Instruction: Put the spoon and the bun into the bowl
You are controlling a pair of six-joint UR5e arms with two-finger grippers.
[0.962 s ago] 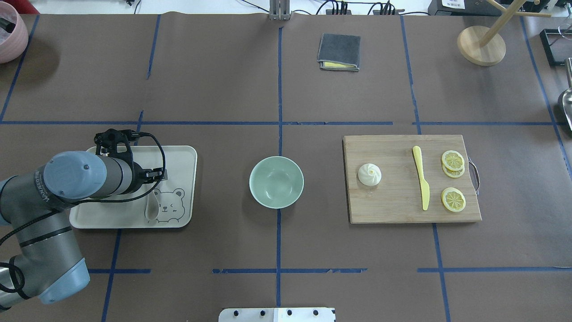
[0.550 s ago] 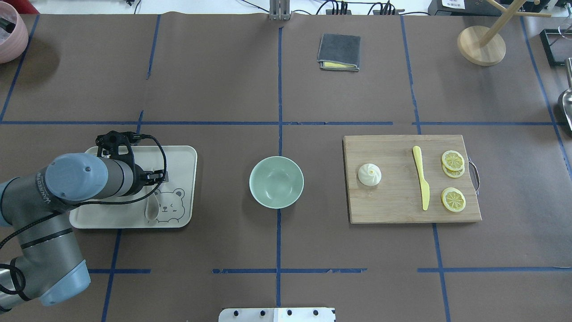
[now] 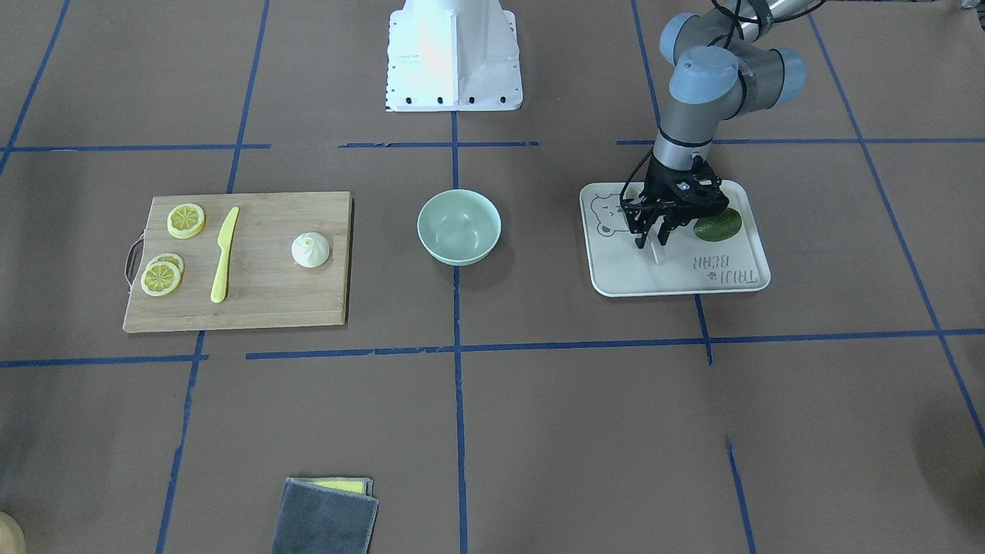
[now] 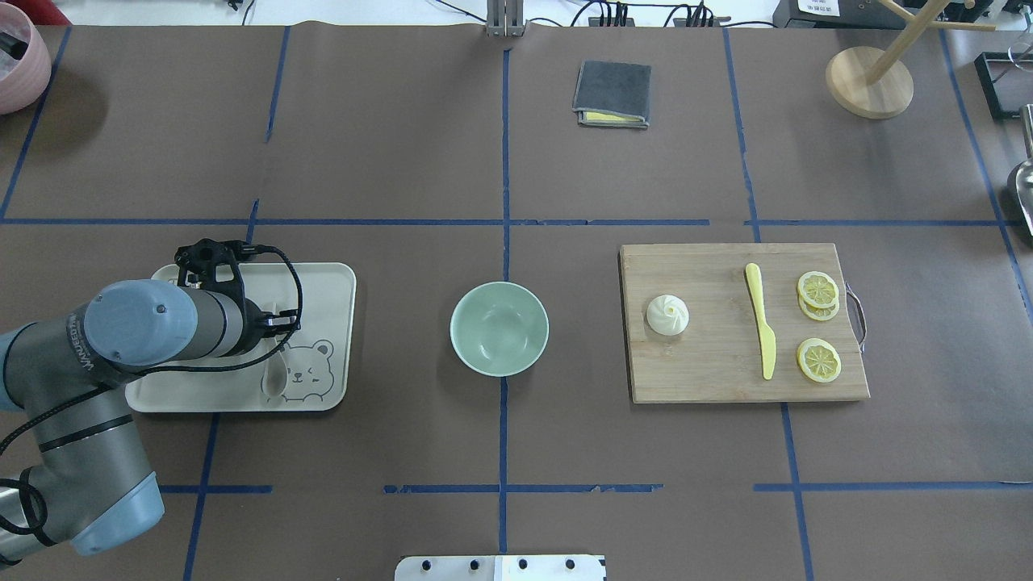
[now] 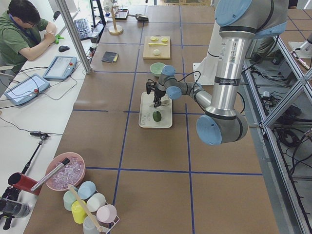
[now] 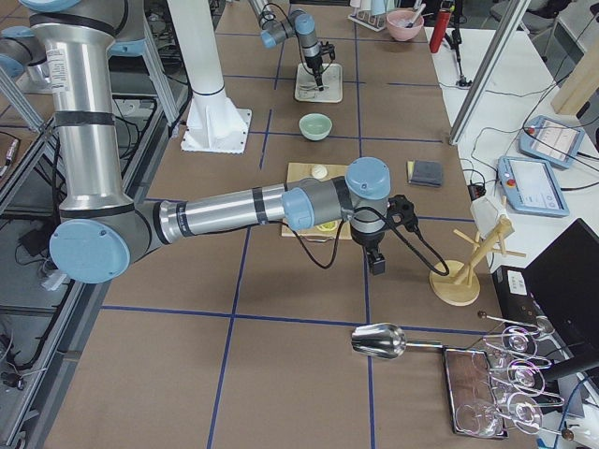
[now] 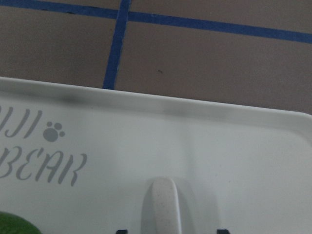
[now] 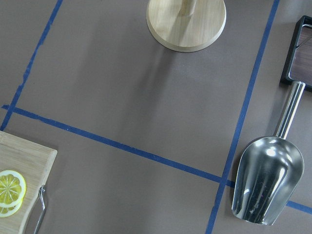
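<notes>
The mint-green bowl [image 3: 459, 227] is small with sloping sides, so the off-white spoon [image 3: 656, 252] will lean, handle over the bowl's rim, when I lower it in.
The off-white spoon [image 4: 273, 376] lies on the bear tray [image 4: 327, 282], scoop next to the bear drawing. My left gripper [image 3: 650, 244] is low over the tray, open, its fingertips on either side of the spoon's handle [image 7: 161, 204] without closing on it. The mint-green bowl [image 4: 499, 328] stands empty at the table's middle. The white bun [image 4: 667, 315] sits on the wooden cutting board [image 4: 710, 371]. My right gripper [image 6: 377, 265] hangs above the table beyond the board's far end, showing only in the exterior right view, so I cannot tell its state.
A yellow knife [image 4: 761, 319] and lemon slices [image 4: 818, 360] lie on the board. A green piece [image 3: 717, 225] lies on the tray. A grey cloth [image 4: 612, 93], a wooden stand [image 4: 869, 81] and a metal scoop [image 8: 265, 180] are farther off.
My left arm has shifted slightly over the tray, bringing the gripper closer around the spoon's handle. The spoon, bowl and bun have not moved.
</notes>
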